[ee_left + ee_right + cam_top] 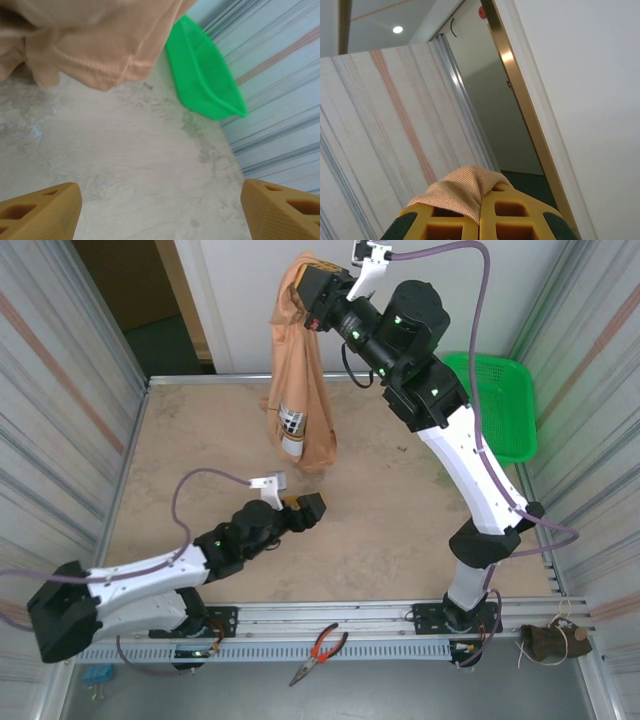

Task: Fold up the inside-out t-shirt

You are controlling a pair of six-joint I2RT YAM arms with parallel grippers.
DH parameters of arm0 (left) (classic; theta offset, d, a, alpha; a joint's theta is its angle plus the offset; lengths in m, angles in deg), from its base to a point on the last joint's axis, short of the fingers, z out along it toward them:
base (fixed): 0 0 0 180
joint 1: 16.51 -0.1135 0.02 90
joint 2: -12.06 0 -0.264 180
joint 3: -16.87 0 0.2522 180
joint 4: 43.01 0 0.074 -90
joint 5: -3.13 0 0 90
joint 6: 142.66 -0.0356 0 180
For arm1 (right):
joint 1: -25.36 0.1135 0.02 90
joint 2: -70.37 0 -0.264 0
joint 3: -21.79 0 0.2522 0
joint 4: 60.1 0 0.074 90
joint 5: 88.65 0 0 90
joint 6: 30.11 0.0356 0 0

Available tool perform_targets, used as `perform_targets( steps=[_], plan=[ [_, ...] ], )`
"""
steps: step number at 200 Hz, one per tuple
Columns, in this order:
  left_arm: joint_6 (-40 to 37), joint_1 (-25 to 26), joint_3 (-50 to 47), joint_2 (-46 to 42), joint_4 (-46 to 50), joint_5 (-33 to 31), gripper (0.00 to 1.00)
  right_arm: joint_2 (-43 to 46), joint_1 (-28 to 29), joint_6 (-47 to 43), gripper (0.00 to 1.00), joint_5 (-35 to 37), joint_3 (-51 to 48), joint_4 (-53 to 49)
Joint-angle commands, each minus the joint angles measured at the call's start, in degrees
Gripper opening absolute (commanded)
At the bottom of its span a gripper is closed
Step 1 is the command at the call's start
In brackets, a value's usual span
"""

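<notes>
The t-shirt hangs bunched (298, 365) from only my right gripper. My left gripper should grab the hanging cloth (308, 445), and both grippers should pull it wide before they lay it down.
The tan inside-out t-shirt (297, 370) hangs in a bunch from my right gripper (308, 288), held high above the far edge of the table. Its lower end with a black-and-white print (291, 423) droops to the tabletop. In the right wrist view the yellow jaws are pressed together with a fold of the t-shirt (462, 189) pinched between them. My left gripper (308, 508) hovers low over the middle of the table, open, nothing between its fingers (40, 212). In the left wrist view the t-shirt's hem (100, 45) hangs ahead, apart from the jaws.
A green plastic basket (505, 400) stands at the table's far right corner, also seen as the basket (205, 80) in the left wrist view. Striped walls close the table on both sides. Red-handled pliers (320, 652) lie on the rail in front of the arm bases.
</notes>
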Motion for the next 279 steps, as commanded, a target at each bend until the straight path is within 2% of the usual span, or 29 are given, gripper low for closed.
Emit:
perform_targets(
  steps=[1, 23, 44, 54, 62, 68, 69, 70, 71, 75, 76, 87, 103, 121, 131, 142, 152, 166, 175, 191, 211, 230, 243, 263, 271, 279],
  plan=[
    [-1.6, 0.8, 5.9, 5.8, -5.1, -5.4, 0.83, -0.1, 1.6, -1.6, 0.0, 1.8, 2.6, 3.0],
    [-2.0, 0.2, 11.9, 13.7, -5.3, -12.9, 0.84, 0.3, 2.9, -2.0, 0.0, 2.5, 2.6, 2.7],
    [-1.3, -3.2, 18.1, 20.6, -4.5, -14.8, 0.83, 1.1, 3.5, -3.0, 0.0, 3.5, 2.3, 1.8],
    [-0.6, -5.6, 21.2, 23.6, -2.6, -12.8, 0.77, 1.6, 3.5, -3.8, 0.0, 4.3, 2.3, 1.3],
    [-0.4, -7.8, 23.4, 25.5, -0.1, -10.0, 0.61, 2.0, 3.4, -4.9, 0.0, 5.3, 2.3, 0.8],
    [-1.0, -9.4, 24.5, 26.2, 1.1, -6.9, 0.34, 2.4, 3.1, -5.6, 0.0, 6.1, 2.2, 0.5],
    [-1.2, -9.7, 24.6, 26.2, 1.2, -6.9, 0.24, 2.5, 3.0, -5.6, 0.0, 6.2, 2.2, 0.4],
    [-1.4, -10.0, 24.6, 26.3, 1.3, -6.4, 0.19, 2.6, 2.9, -5.7, 0.0, 6.3, 2.2, 0.4],
    [-1.8, -10.3, 24.7, 26.3, 1.5, -5.8, 0.19, 2.7, 2.8, -5.7, 0.0, 6.3, 2.2, 0.3],
    [-2.8, -11.3, 24.8, 26.0, 2.2, -3.5, 0.02, 2.9, 2.2, -6.0, 0.0, 6.4, 2.2, -0.1],
    [-3.1, -11.6, 24.9, 25.9, 2.3, -3.0, 0.0, 3.0, 2.1, -6.0, 0.0, 6.5, 2.2, -0.2],
    [-7.2, -14.2, 24.9, 23.5, 5.5, 4.2, 0.0, 4.1, -0.4, -6.6, 0.0, 8.2, 1.8, -1.7],
    [-11.7, -19.1, 25.2, 16.8, 11.4, 20.0, 0.0, 6.3, -6.2, -7.2, 0.0, 11.1, -2.2, -2.3],
    [-11.8, -29.1, 29.4, 8.1, 16.1, 45.0, 0.0, 7.4, -17.3, -3.0, 0.0, 12.1, -6.5, -5.7],
    [-11.8, -36.2, 33.7, 2.9, 19.9, 52.1, 0.0, 6.9, -23.9, 1.2, 0.0, 11.2, -7.1, -10.1],
    [-10.8, -44.5, 36.8, -2.6, 22.2, 52.1, 0.0, 6.8, -30.4, 7.7, 0.0, 5.3, -8.3, -13.7],
    [-8.8, -50.6, 39.7, -4.2, 24.0, 51.4, 0.0, 8.3, -33.6, 10.9, 0.0, 1.4, -11.4, -13.3],
    [-11.1, -56.5, 51.0, 1.9, 31.8, 62.0, 0.0, 12.1, -34.3, 10.9, 0.0, -0.2, -16.8, -9.6],
    [-10.8, -58.6, 56.2, 5.0, 34.1, 65.3, 0.0, 14.8, -34.3, 10.9, 0.0, -0.2, -19.1, -8.4],
    [-5.1, -59.1, 54.7, 5.2, 25.8, 62.6, 0.0, 18.7, -34.4, 11.5, 0.0, -1.0, -22.5, -6.7],
    [-0.4, -60.9, 58.9, 8.4, 19.5, 67.9, 0.0, 22.3, -34.5, 11.1, 0.0, -2.7, -24.2, -7.8],
    [7.5, -62.1, 54.0, 4.8, 5.2, 61.3, 0.01, 28.2, -35.2, 12.9, 0.0, -2.5, -31.0, -3.5],
    [11.7, -62.2, 55.1, 4.9, -1.6, 62.8, 0.02, 30.4, -36.5, 14.8, 0.0, -6.1, -32.1, -4.0],
    [20.8, -61.8, 51.3, 4.0, -22.6, 61.4, 0.11, 37.2, -36.6, 15.6, 0.0, -5.7, -39.9, 2.4],
    [20.5, -61.7, 51.2, 3.4, -20.9, 60.7, 0.13, 38.2, -36.6, 15.6, 0.0, -4.8, -40.7, 1.8],
    [15.2, -61.3, 52.2, 2.8, -10.9, 60.4, 0.13, 37.6, -36.8, 14.8, 0.0, -5.0, -40.4, 0.2]
  ],
)
